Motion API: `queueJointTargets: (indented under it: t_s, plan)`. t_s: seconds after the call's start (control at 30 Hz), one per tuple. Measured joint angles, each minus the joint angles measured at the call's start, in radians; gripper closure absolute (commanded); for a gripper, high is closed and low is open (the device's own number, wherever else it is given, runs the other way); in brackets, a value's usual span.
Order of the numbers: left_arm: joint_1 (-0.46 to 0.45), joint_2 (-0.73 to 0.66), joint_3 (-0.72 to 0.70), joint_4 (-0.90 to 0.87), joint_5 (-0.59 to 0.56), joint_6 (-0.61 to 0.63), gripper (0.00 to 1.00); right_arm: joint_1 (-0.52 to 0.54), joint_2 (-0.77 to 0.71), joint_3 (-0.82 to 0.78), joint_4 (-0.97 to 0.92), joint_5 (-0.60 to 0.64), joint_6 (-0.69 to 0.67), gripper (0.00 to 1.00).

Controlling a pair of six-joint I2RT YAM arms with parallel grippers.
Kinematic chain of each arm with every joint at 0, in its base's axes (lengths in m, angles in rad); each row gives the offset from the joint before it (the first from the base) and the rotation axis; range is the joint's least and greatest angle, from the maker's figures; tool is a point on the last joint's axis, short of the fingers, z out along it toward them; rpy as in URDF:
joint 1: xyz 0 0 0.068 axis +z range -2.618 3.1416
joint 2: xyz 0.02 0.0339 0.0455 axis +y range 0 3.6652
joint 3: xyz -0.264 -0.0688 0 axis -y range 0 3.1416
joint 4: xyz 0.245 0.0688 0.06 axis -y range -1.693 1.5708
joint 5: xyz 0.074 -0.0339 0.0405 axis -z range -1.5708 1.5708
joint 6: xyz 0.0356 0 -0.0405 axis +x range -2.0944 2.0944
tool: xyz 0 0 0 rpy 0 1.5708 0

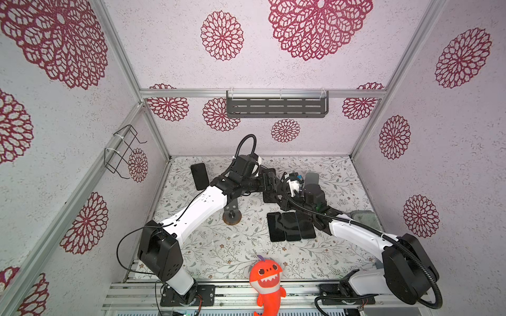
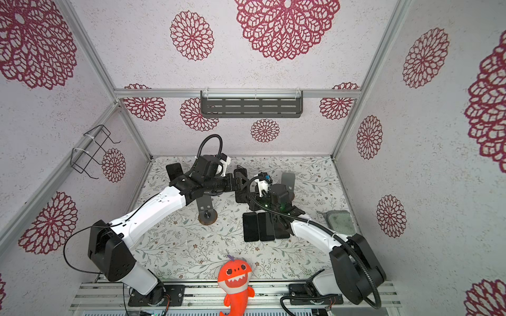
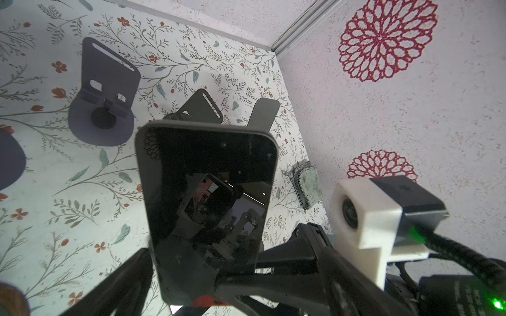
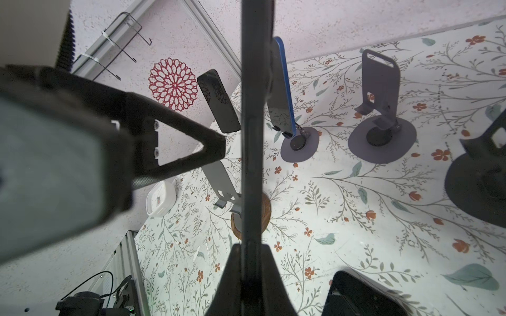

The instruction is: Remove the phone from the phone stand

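Observation:
Next, my left gripper grabs the phone by its side edges point(image 3: 150, 231) before it lays the phone flat, because my right gripper is pinching the phone's front and back sides point(image 3: 217, 266).
A black-screened phone point(image 3: 208, 197) hangs in the air over the middle of the table, edge-on point(image 4: 253, 136) in the right wrist view. My right gripper point(image 4: 252, 246) is shut on its front and back faces. My left gripper point(image 3: 180, 276) is open, one finger point(image 3: 131, 276) on each side of the phone's lower end, apart from it. In a top view the left gripper point(image 1: 269, 182) and right gripper point(image 1: 279, 191) meet at mid-table. An empty wooden-based phone stand point(image 1: 232, 216) stands under the left arm. Other empty stands point(image 3: 106, 82) are behind the phone.
Three phones point(image 1: 290, 225) lie flat side by side near the right arm. A phone point(image 1: 199, 175) leans on a stand at the back left, and a blue-edged phone point(image 4: 282, 90) on another. A grey cloth point(image 1: 361, 216) lies at the right, an orange plush point(image 1: 267, 279) at the front edge.

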Motion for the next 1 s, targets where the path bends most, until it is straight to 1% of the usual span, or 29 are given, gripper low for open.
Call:
queueJointTargets:
  t_s: [0.17,0.3,0.43,0.57,0.7,0.9,1.0]
  plan:
    - [0.0,0.006,-0.027,0.023,-0.027,-0.01,0.02,0.0,0.0,0.0,0.014,0.0,0.006,1.0]
    - [0.0,0.016,-0.035,0.033,-0.029,-0.019,0.0,0.0,0.0,0.0,0.018,0.0,0.011,1.0]
    - [0.0,0.02,-0.035,0.043,-0.029,-0.024,0.02,0.0,0.0,0.0,0.022,-0.002,0.014,1.0]
    - [0.0,0.022,-0.035,0.047,-0.031,-0.026,0.08,0.001,0.0,0.0,0.023,-0.003,0.021,1.0]
    - [0.0,0.032,-0.035,0.047,-0.033,-0.026,0.11,0.002,0.0,0.0,0.023,-0.003,0.021,1.0]
    - [0.0,0.044,-0.035,0.048,-0.033,-0.026,0.11,0.005,0.0,0.0,0.023,-0.004,0.024,1.0]
    - [0.0,0.047,-0.035,0.048,-0.034,-0.026,0.13,0.008,0.0,0.001,0.023,-0.007,0.026,1.0]
